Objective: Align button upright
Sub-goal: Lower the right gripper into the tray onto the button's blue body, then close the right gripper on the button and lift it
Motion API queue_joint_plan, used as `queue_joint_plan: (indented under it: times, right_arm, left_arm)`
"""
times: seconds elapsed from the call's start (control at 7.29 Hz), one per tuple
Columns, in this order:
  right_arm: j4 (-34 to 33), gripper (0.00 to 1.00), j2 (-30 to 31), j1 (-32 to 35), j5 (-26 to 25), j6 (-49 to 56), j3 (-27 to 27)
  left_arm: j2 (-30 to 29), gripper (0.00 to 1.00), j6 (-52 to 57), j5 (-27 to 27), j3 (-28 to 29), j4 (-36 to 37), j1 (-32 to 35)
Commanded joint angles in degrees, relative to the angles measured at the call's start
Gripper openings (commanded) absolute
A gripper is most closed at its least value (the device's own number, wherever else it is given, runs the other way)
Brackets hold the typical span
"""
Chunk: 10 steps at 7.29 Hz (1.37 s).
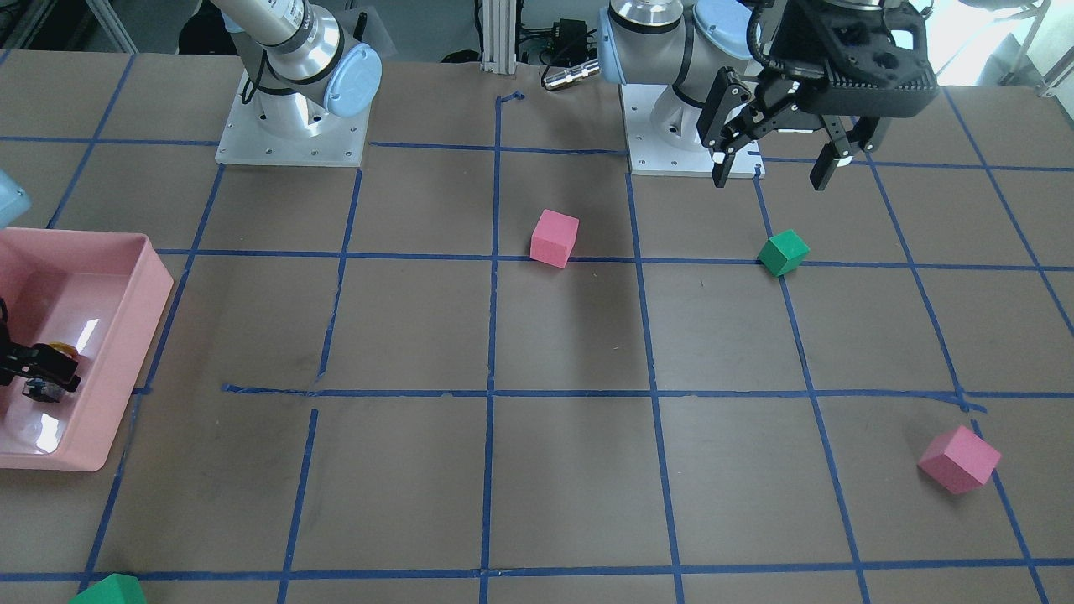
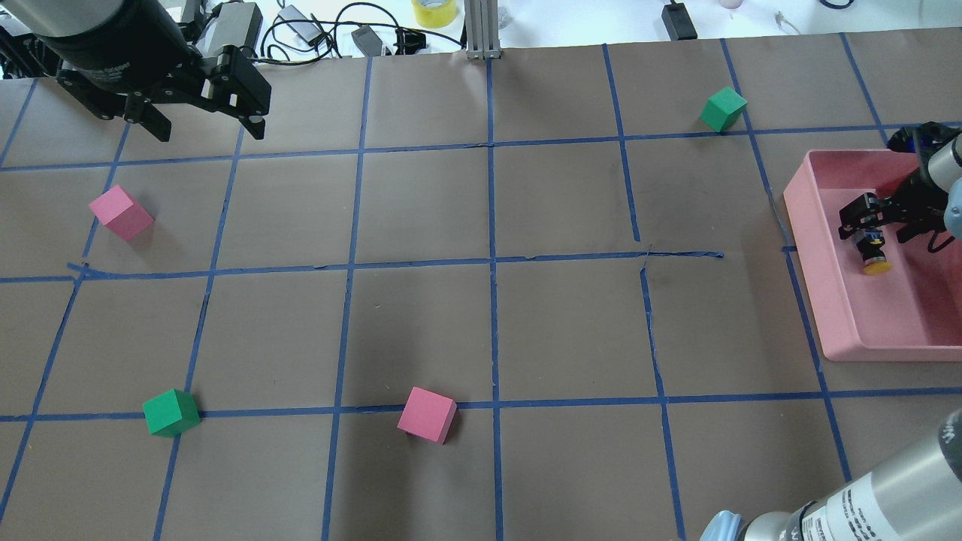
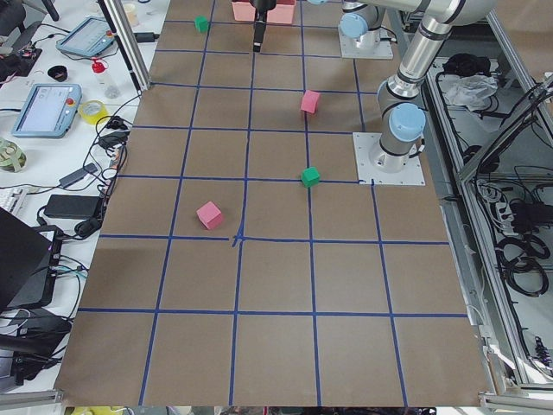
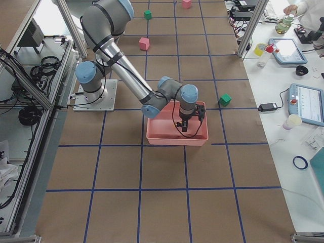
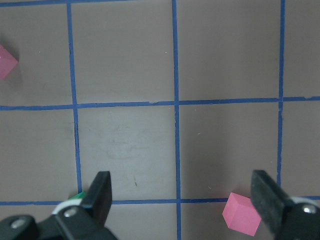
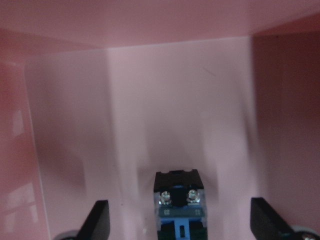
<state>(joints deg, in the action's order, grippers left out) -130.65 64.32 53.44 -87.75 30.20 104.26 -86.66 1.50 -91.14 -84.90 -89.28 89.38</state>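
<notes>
I expect the button [image 1: 44, 389] to stay lying on its side when I carry it out and put it down, because the contact-block base [image 6: 180, 204] is boxy and has flat sides.
The button [image 2: 874, 254] lies on its side in the pink bin [image 2: 806, 263] at the table's right end, its yellow cap [image 2: 877, 267] pointing toward the robot. My right gripper [image 2: 877, 229] is inside the bin, open. In the right wrist view the button's contact-block base [image 6: 178, 202] sits between the two fingers [image 6: 100, 220] with gaps on both sides. In the front view the gripper [image 1: 38, 373] partly hides the button [image 1: 57, 346]. My left gripper [image 2: 203, 131] is open and empty, held above the table's far left; it also shows in the front view [image 1: 776, 168].
Loose foam cubes lie on the table: a pink one [image 2: 120, 213] and a green one [image 2: 171, 412] on the left, a pink one [image 2: 427, 414] near the middle, and a green one [image 2: 723, 109] at the far right beside the bin. Blue tape lines grid the brown surface.
</notes>
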Motion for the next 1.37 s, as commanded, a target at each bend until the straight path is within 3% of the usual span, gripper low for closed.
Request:
queue_joint_plan:
  times: [0.0, 0.27, 1.24]
  right_arm:
    - [0.05, 0.99, -0.07, 0.0, 0.39, 0.03, -0.11]
    - [0.66, 0.94, 0.02, 0.0, 0.21, 0.12, -0.02]
    - [3.39, 0.04, 0.63, 0.0, -1.46, 2.66, -0.2]
  left_arm:
    - [0.0, 1.0, 0.0, 0.0, 0.0, -0.02, 0.0]
    - [0.0, 1.0, 0.0, 0.0, 0.0, -0.02, -0.09]
    - [0.0, 1.0, 0.0, 0.0, 0.0, -0.02, 0.0]
